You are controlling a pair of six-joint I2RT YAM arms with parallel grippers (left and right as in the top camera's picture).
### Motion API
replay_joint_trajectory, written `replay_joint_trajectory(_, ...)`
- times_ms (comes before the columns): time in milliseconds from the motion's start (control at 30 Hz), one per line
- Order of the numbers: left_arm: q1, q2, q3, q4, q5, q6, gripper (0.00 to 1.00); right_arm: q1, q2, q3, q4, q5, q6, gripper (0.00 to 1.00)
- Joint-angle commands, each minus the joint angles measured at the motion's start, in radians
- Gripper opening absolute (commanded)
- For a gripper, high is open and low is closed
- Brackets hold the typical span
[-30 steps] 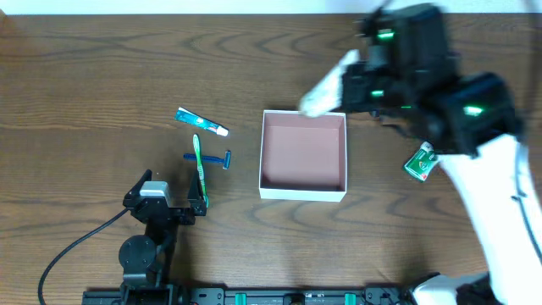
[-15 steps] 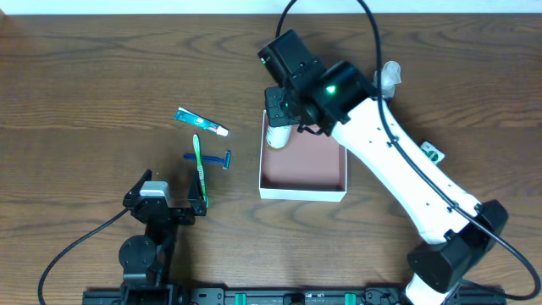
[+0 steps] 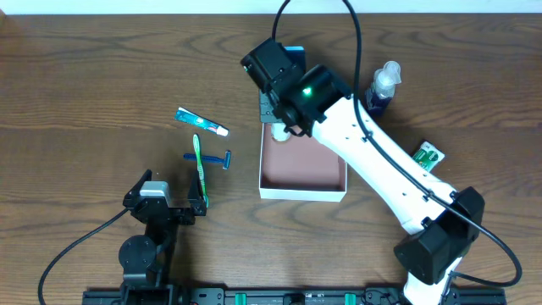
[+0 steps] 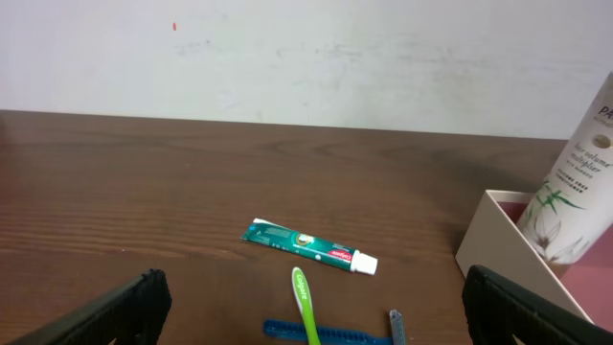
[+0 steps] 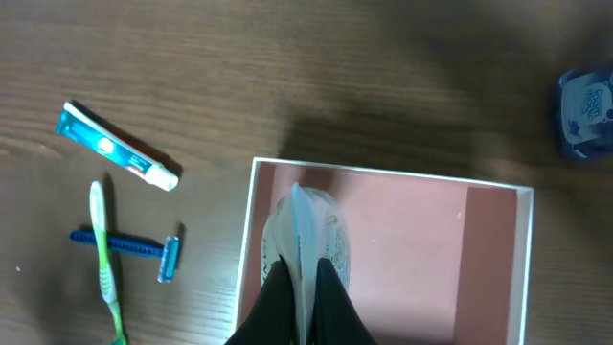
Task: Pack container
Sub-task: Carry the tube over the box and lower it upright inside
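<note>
The white tube's lower end (image 4: 557, 247) is within the container's sides, so the robot's right gripper should go on guiding it into the container's far corner (image 3: 268, 133) until the tube stands, and then let go.
The container (image 3: 318, 165) is a square white-walled box with a pink-brown inside, at the table's middle. My right gripper (image 3: 279, 129) is shut on a white tube (image 5: 308, 225) with a leaf print and holds it upright over the container's (image 5: 421, 259) far-left corner; the black fingers (image 5: 273, 297) pinch its flat end. The tube (image 4: 575, 192) also shows in the left wrist view, standing in the box corner (image 4: 493, 235). My left gripper (image 3: 161, 203) is open and empty near the front edge.
A toothpaste tube (image 3: 201, 122), a green toothbrush (image 3: 200, 169) and a blue razor (image 3: 212, 158) lie left of the container. A spray bottle (image 3: 383, 85) and a green packet (image 3: 429, 157) are to its right.
My right arm has swung from the right side to over the container's far-left corner, carrying the white tube. The spray bottle is now uncovered. The left arm has not moved.
</note>
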Motion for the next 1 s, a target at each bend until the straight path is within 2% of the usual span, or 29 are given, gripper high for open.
replay_joint_trajectory(0, 0.003, -0.005, -0.018, -0.033, 0.014, 0.013, 0.98, 0.031, 0.009, 0.003, 0.019, 0.074, 0.066, 0.01)
replay_joint_trajectory(800, 0.003, -0.005, -0.018, -0.033, 0.014, 0.013, 0.98, 0.051, 0.065, -0.005, 0.043, 0.118, 0.105, 0.01)
replay_joint_trajectory(967, 0.003, -0.005, -0.018, -0.033, 0.014, 0.013, 0.98, 0.051, 0.065, -0.005, 0.042, 0.118, 0.093, 0.22)
